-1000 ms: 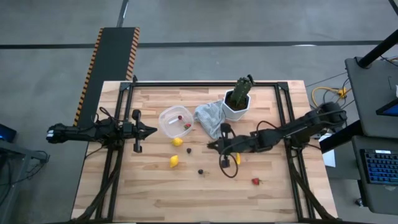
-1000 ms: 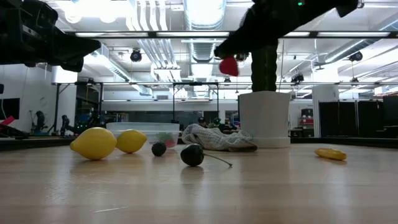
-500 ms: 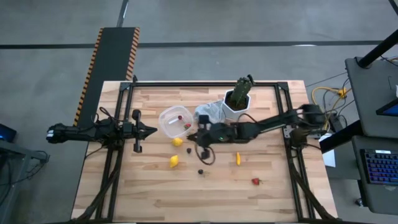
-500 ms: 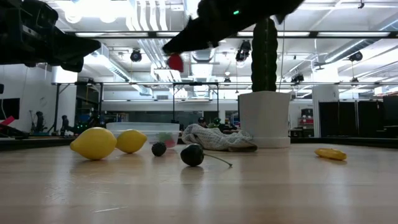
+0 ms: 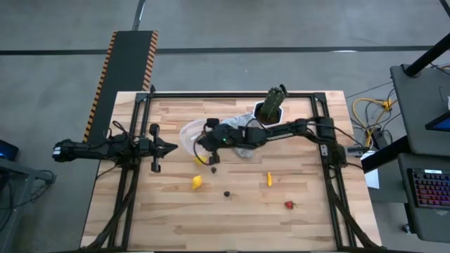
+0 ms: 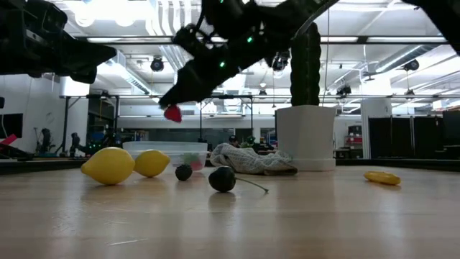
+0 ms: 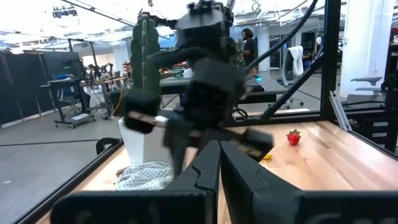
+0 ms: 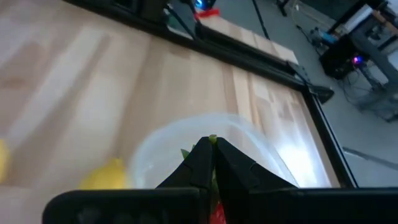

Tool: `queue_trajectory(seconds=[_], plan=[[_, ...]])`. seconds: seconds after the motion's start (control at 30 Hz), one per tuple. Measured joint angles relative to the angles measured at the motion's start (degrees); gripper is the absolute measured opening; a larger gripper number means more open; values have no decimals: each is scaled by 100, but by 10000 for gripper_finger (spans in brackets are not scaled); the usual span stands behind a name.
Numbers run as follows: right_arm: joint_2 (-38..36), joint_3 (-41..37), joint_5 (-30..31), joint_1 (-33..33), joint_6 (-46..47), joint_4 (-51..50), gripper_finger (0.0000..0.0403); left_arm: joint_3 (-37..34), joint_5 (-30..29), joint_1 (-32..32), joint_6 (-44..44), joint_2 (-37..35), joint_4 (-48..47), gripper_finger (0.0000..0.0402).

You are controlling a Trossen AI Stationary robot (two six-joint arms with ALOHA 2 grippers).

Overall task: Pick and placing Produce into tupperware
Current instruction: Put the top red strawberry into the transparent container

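I should keep moving my right gripper down toward the tupperware's open inside (image 5: 190, 135) and let go of the red strawberry (image 6: 172, 113) there, as it is hanging clear above the tupperware's rim.
My right gripper (image 5: 204, 148) reaches across from the table's right and hovers at the near right rim of the clear tupperware (image 5: 188, 133) (image 8: 261, 140). It is shut on a red strawberry (image 6: 172, 113). Two lemons (image 5: 201, 160) (image 5: 197, 182) lie on the table near the tupperware, with two dark pieces (image 5: 227, 193), a thin yellow-orange piece (image 5: 268, 179) and another strawberry (image 5: 288, 204). Something reddish shows inside the tupperware (image 6: 192, 160). My left gripper (image 5: 173, 147) waits shut at the table's left, clear of everything. My right gripper pinches the strawberry between its two fingertips (image 6: 181, 101), slanting down toward the table's left. The fingertips hold its green leafy top and the red body (image 8: 216, 214) hangs below them. The strawberry is lifted clear, above the tupperware's rim height.
The white pot with the green cactus (image 5: 269, 116) stands at the far side and the grey cloth (image 5: 242, 140) lies under my right arm. A dark frame (image 5: 232, 95) edges the table. Bare wood lies along the near edge.
My right gripper has swept from above the yellow-orange piece toward the table's left and far side, carrying the strawberry, and has come down somewhat over the tupperware's near right rim. It has stayed shut on the strawberry.
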Motion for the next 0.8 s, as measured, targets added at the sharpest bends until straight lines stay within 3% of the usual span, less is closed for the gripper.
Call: queue_trajectory(seconds=[0.23,0.8], plan=[[437,312,-15,-343,128,-215,8,0,-2,0,0,26,0,0],[458,259,-17,-491,210,-485,9,0,0,-2,0,28,0,0]])
